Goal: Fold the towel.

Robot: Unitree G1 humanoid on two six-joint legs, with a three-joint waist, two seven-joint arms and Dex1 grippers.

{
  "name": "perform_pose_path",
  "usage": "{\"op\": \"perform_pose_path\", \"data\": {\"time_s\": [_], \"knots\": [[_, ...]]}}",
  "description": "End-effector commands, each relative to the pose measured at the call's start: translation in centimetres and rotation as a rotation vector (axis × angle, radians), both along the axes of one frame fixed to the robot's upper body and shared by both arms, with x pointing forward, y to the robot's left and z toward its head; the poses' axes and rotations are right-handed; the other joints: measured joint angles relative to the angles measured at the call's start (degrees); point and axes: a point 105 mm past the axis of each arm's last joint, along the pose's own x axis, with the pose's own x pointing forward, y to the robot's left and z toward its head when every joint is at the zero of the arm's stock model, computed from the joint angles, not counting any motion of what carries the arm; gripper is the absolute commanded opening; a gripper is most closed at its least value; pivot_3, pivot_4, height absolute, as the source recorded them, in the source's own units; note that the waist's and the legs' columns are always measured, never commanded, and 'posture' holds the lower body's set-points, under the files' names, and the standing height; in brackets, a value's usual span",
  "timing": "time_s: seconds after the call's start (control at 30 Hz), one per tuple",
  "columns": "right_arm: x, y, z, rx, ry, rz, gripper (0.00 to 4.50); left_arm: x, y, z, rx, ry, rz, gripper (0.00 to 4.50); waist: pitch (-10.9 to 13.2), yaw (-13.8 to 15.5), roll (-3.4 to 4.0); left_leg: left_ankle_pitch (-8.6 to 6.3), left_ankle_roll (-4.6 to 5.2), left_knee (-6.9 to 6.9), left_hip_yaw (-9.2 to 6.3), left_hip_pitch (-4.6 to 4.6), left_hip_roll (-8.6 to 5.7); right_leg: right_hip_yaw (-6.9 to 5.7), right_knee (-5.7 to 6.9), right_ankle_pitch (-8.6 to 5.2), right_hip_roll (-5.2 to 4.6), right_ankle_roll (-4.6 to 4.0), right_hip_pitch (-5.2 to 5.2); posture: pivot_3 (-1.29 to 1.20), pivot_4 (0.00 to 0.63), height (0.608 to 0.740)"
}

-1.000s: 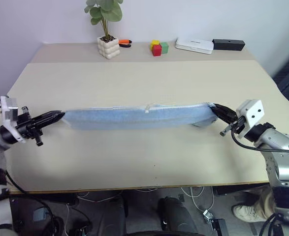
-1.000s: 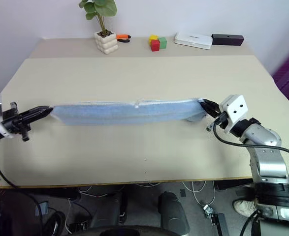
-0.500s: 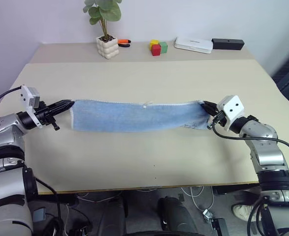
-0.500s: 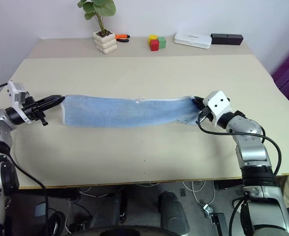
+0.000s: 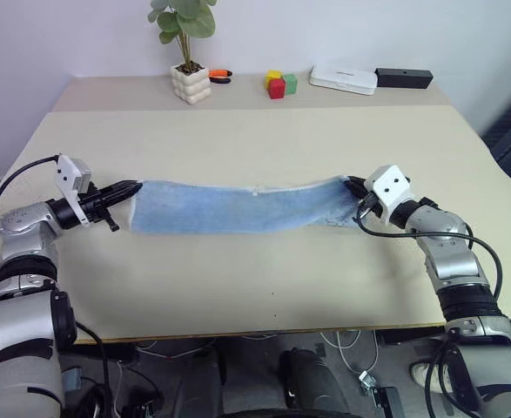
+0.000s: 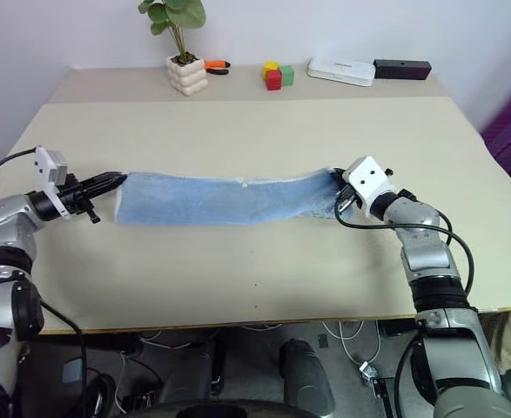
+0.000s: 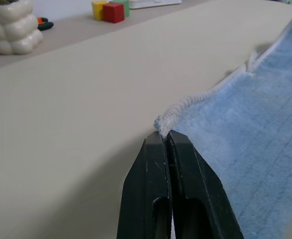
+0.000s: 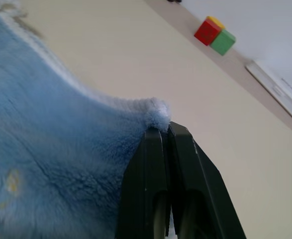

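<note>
The towel [image 5: 305, 226] lies spread in a long strip between my grippers, so my left gripper and my right gripper should let go of the far corners and next bring the strip [image 5: 135, 228] closer to me.
The light blue towel [image 5: 242, 207] is stretched as a long band across the middle of the beige table [image 5: 255, 279], its whitish hem [image 7: 200, 97] along the far edge. My left gripper [image 5: 134, 186] is shut on the towel's left corner, and the pinch shows in the left wrist view [image 7: 164, 135]. At the other end my right gripper [image 5: 352, 185] is shut on the right corner, seen close in the right wrist view [image 8: 160, 128]. Both grippers point level towards each other, just above the tabletop.
Along the table's far edge stand a potted plant in a white knobbly pot [image 5: 191, 84], an orange-handled tool [image 5: 221, 75], coloured blocks [image 5: 281, 84], a white box [image 5: 344, 80] and a black box [image 5: 404, 78].
Both grippers have carried the towel's ends forward and lower over the table and a little closer together. The towel has gone from hanging taut to lying on the table between them, with only its held ends raised.
</note>
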Motion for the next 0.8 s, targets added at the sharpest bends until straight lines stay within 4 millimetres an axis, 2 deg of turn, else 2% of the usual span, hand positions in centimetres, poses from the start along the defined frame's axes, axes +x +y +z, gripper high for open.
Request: {"op": "perform_pose_path", "data": {"time_s": [0.03, 0.2, 0.33, 0.37, 0.4, 0.47, 0.63, 0.67, 0.8], "knots": [[0.5, -0.3, 1.7, -0.002, -0.062, -0.015, 0.03, 0.0, 0.4, -0.1, 0.048, -0.008, 0.020, 0.00, 0.0, 0.0, 0.00, 0.00, 0.00, 0.00, 0.00, 0.00, 0.00, 0.00, 0.00, 0.00, 0.00, 0.00, 0.00, 0.00, 0.150, 0.740], [0.8, -0.2, 1.2, 0.001, -0.034, -0.018, 0.03, -0.1, 0.5, -1.5, 0.070, 0.039, 0.042, 0.00, 0.0, -0.1, 0.00, 0.00, 0.00, -0.02, 0.00, 0.01, 0.00, 0.00, 0.01, 0.00, 0.00, 0.00, -0.01, 0.00, 0.150, 0.740], [0.9, -0.2, 0.5, 0.099, 0.048, -0.024, 0.03, -0.1, 0.3, -2.0, 0.031, 0.087, 0.041, 0.00, 0.0, 0.0, 0.00, 0.00, 0.00, -0.01, 0.00, 0.00, 0.00, 0.00, 0.01, 0.00, 0.00, 0.00, 0.00, 0.00, 0.150, 0.740], [1.0, -0.4, 0.5, 0.106, 0.051, -0.031, 0.57, -0.1, 0.3, -2.0, 0.022, 0.092, 0.044, 0.56, 0.0, 0.0, 0.00, 0.00, 0.00, -0.01, 0.00, 0.00, 0.00, 0.00, 0.01, 0.00, 0.00, 0.00, 0.00, 0.00, 0.150, 0.740], [0.9, -0.5, 0.5, 0.108, 0.053, -0.028, 0.85, -0.2, 0.3, -2.0, 0.008, 0.104, 0.031, 0.83, 0.0, 0.0, 0.00, 0.00, 0.00, 0.00, 0.00, 0.00, 0.00, 0.00, 0.01, 0.00, 0.00, 0.00, 0.00, 0.00, 0.150, 0.740], [0.8, -0.6, 0.7, 0.091, 0.042, -0.026, 1.74, -0.1, 0.5, -1.7, 0.023, 0.080, 0.043, 1.72, 0.0, -0.1, 0.00, 0.00, 0.00, -0.01, 0.00, 0.00, 0.00, 0.00, 0.01, 0.00, 0.00, 0.00, 0.00, 0.00, 0.150, 0.740], [0.7, -1.4, 1.3, 0.067, 0.027, -0.045, 4.21, -0.4, 1.1, -1.2, 0.040, 0.061, 0.051, 4.18, 0.0, 0.0, 0.00, 0.00, 0.00, -0.01, 0.00, 0.00, 0.00, 0.00, 0.01, 0.00, 0.00, 0.00, -0.01, 0.00, 0.150, 0.740], [0.8, -1.7, 1.4, 0.063, 0.022, -0.054, 4.48, -0.5, 1.3, -1.1, 0.047, 0.060, 0.053, 4.44, 0.0, -0.1, 0.00, 0.00, 0.00, -0.01, 0.00, 0.00, 0.00, 0.00, 0.01, 0.00, 0.00, 0.00, -0.01, 0.00, 0.150, 0.740], [0.8, -3.0, 1.8, 0.041, 0.008, -0.100, 4.48, -1.1, 2.3, -0.6, 0.063, 0.049, 0.063, 4.44, 0.0, -0.1, 0.00, 0.00, 0.00, -0.03, 0.00, 0.01, 0.00, 0.00, 0.01, 0.00, 0.00, 0.00, -0.02, 0.00, 0.150, 0.740]]}}
